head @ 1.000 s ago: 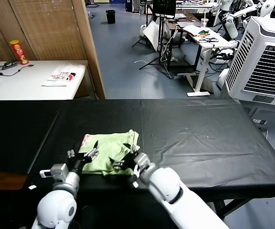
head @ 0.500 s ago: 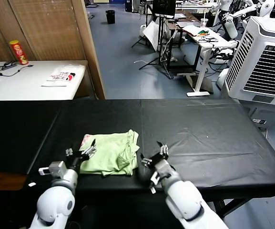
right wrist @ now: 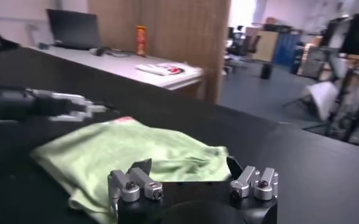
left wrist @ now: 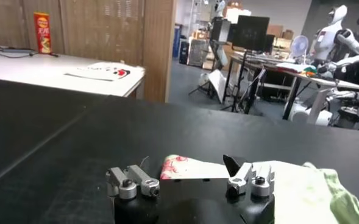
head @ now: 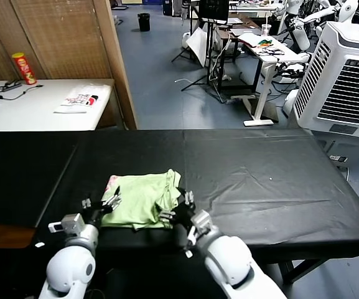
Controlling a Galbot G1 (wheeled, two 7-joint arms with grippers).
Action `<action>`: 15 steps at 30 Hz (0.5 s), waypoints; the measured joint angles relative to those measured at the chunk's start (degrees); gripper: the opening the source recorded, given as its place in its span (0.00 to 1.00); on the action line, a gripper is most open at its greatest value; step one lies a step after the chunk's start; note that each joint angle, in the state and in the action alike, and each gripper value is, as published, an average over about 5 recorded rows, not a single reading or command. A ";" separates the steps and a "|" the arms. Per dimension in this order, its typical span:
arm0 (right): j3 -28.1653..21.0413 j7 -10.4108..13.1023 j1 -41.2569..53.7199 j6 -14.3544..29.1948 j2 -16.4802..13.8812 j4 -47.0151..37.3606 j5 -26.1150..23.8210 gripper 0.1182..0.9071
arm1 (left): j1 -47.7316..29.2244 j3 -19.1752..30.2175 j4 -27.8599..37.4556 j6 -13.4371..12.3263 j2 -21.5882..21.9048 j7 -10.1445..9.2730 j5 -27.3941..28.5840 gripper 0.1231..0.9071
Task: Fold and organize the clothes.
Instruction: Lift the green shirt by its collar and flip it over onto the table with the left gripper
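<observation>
The shirt's bunched corner [head: 163,207] is under my open right gripper. Next, my right gripper backs out of the way before my left gripper lifts the shirt by its red-pink print end [head: 111,182].
The clothes are one pale green shirt [head: 143,198], folded into a small rectangle near the front edge of the black table [head: 260,180]. Its red-pink print patch [head: 112,182] shows at the left corner. My left gripper [head: 101,204] stands open at the shirt's near-left edge, holding nothing. My right gripper [head: 176,208] is open at the near-right corner, where the fabric bunches. In the left wrist view the open left gripper [left wrist: 188,165] faces the print patch [left wrist: 179,165]. The right wrist view has the open right gripper [right wrist: 188,164] low in front of the shirt [right wrist: 124,149].
A white side table [head: 36,109] at the back left carries a printed packet [head: 79,98] and a red can [head: 25,67]. A wooden partition [head: 114,56] rises behind it. A large air cooler [head: 347,81] stands at the right.
My right gripper swung out to the right off the shirt, then came back to its near-right corner. The left gripper drew back slightly toward the front edge. The shirt lies much as before.
</observation>
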 joint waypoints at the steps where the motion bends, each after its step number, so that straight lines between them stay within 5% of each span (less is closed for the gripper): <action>1: -0.37 0.56 0.29 -0.61 0.33 -0.75 -0.83 0.86 | 0.03 -0.01 0.07 -0.01 -0.11 0.00 0.09 0.86; 15: 2.23 6.62 -3.39 -2.86 1.21 -0.46 -8.58 0.86 | 0.06 0.25 0.86 -0.53 -1.08 0.06 0.80 0.86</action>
